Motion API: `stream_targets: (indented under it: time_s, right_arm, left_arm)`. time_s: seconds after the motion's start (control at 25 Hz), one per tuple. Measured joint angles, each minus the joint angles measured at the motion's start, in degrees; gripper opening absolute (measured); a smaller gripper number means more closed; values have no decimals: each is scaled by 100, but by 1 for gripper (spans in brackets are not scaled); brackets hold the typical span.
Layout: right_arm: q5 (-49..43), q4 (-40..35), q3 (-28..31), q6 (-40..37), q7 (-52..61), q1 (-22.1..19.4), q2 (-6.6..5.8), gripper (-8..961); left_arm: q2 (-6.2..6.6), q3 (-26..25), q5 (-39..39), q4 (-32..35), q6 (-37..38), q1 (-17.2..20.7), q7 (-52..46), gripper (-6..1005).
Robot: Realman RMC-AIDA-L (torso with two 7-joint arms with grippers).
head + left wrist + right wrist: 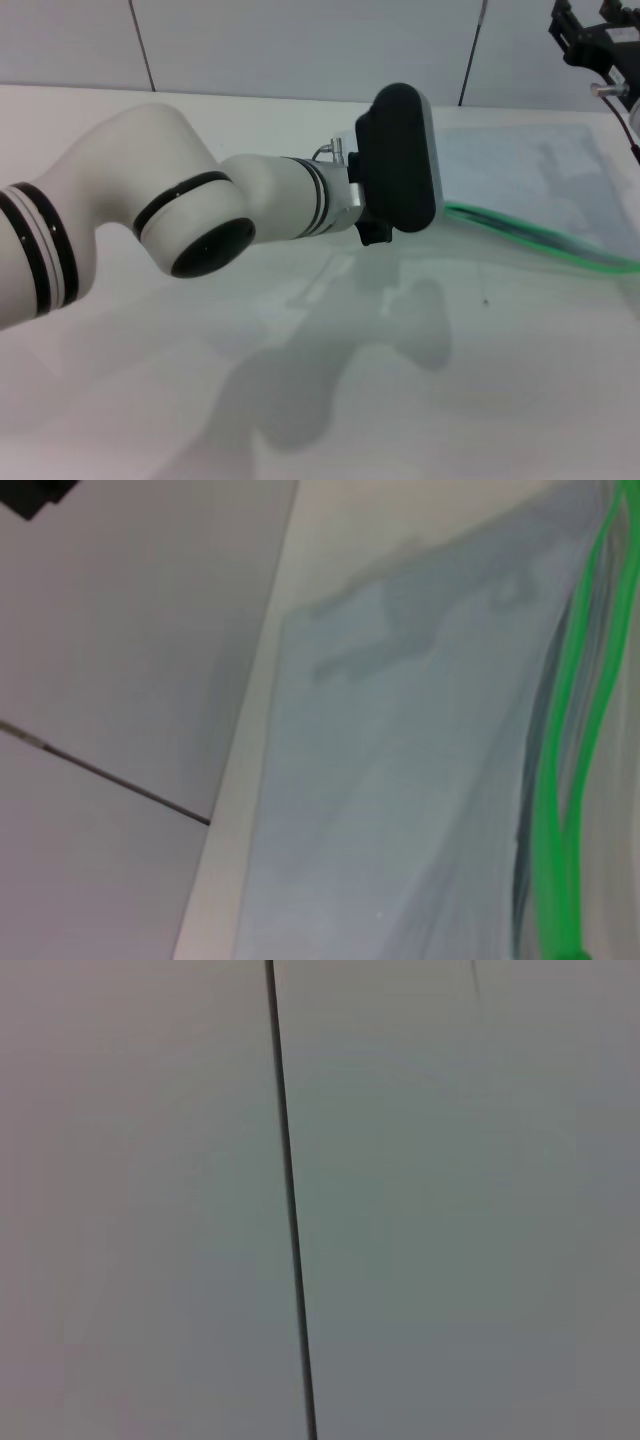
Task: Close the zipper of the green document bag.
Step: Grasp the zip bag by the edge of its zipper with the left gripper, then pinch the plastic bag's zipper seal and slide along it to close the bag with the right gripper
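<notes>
The zipper gapes (pixel 583 705) past my left gripper's end of the bag, so next I raise that end and move my right gripper to the zipper (pixel 458 211) beside it.
The green document bag (pixel 520 165) lies flat on the white table at the right, pale and translucent. Its zipper (pixel 545 240) runs as a bright green strip along the near long edge. In the left wrist view the bag (pixel 400 780) fills much of the frame, and the zipper (pixel 560 770) shows as two green strips gaping apart, joining at one end. My left gripper (pixel 385 225) sits at the bag's left end, mostly hidden behind the arm's black wrist housing. My right gripper (pixel 590 45) hangs raised at the far right, above the bag's back corner.
The white table (pixel 300 400) spreads in front, with the arm's shadow on it. A grey panelled wall (pixel 300 45) with dark seams stands behind the table. The right wrist view shows only that wall (pixel 450 1210).
</notes>
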Motion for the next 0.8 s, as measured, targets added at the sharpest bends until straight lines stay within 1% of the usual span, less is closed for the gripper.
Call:
stream_targets:
  time_s: [0.12,0.2,0.36,0.4,0.44,0.48,0.52,0.64,0.8]
  right_arm:
    - [-16,-11,-76,0,115,0,1,624]
    - [-41,-16,-191,0,345,-2,-20,620]
    - [-209,-95,-616,-31,974,-12,-101,611]
    - [-335,-162,-682,-34,1114,-22,-124,609]
    - [-741,-274,-699,-34,1436,-46,-183,607]
    - [-741,-274,-699,-34,1436,-46,-183,604]
    - [-985,-312,-700,-38,1656,-55,-223,602]
    - [-1782,-406,-703,-149,2489,-66,-422,596]
    - [-2826,-390,-674,-786,3601,-71,-757,587]
  left_arm:
    - [3,-45,-127,-79,172,20,-30,129]
    - [11,-66,-142,-83,256,61,-46,114]
    - [24,-200,-142,-39,409,228,-50,103]
    - [26,-223,-142,-32,433,263,-51,101]
    - [26,-237,-142,-24,451,292,-51,98]
    - [27,-273,-142,3,482,361,-51,98]
    - [27,-299,-138,38,504,411,-52,97]
    - [42,-344,-111,181,525,526,-51,96]
    - [60,-444,-72,410,583,680,1,95]
